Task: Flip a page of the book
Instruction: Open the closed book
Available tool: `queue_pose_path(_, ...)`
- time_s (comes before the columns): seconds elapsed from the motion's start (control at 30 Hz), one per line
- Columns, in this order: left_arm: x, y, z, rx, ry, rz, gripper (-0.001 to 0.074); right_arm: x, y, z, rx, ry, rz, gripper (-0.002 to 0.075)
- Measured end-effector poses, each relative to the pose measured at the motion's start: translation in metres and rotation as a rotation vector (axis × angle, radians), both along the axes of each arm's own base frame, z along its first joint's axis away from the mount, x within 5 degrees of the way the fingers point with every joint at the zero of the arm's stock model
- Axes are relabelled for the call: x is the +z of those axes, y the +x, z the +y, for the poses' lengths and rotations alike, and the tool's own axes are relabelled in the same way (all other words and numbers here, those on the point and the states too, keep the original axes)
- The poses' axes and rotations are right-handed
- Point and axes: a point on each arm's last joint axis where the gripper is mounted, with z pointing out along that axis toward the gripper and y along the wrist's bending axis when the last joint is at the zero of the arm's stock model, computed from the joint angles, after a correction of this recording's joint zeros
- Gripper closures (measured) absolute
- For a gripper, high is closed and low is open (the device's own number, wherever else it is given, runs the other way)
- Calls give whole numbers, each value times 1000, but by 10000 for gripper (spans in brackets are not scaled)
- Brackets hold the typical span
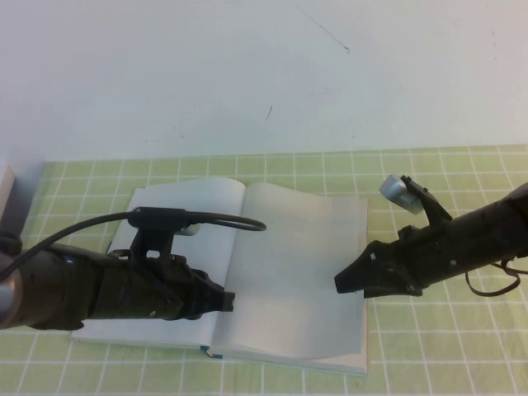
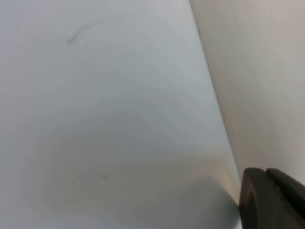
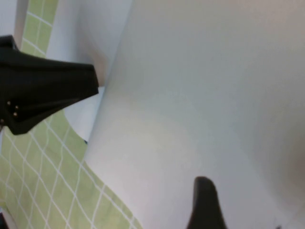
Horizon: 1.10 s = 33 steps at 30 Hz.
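The page [image 1: 290,276] arches up from the leaf [image 1: 351,363] below it, so the page will curl toward the book's spine and show that leaf when the robot lifts it.
The book [image 1: 191,203] lies open on the green grid mat, both facing leaves blank white. Its right-hand page [image 1: 297,264] bows up slightly along the near edge. My left gripper [image 1: 227,301] is shut and rests on the left leaf close to the spine; its wrist view shows the two dark fingers [image 2: 281,200] pressed together over white paper [image 2: 119,119]. My right gripper [image 1: 342,282] is open at the right page's outer edge. One of its fingers [image 3: 206,205] hovers over that page [image 3: 205,95] with nothing held. The left gripper [image 3: 52,93] also shows there, beside the spine.
The green grid mat [image 1: 445,346] extends around the book on all sides. A grey object [image 1: 7,198] stands at the far left edge. A pale wall [image 1: 247,74] rises behind the mat. The left arm's black cable [image 1: 223,219] arcs over the left leaf.
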Motion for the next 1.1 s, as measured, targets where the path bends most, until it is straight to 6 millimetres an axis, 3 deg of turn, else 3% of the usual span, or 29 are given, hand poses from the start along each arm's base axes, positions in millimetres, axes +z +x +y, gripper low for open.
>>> queue_pose_path(0.43, 0, -1, -1, -11, -12, 4, 739, 20, 13, 9, 27, 69, -40, 285)
queue_pose_path(0.77, 1, 0, -2, 15, -35, 12, 739, 11, 3, 42, 74, 26, -55, 285)
queue_pose_path(1.1, 1, 0, -2, 20, -39, 13, 739, 17, 11, 43, 63, 33, -88, 285)
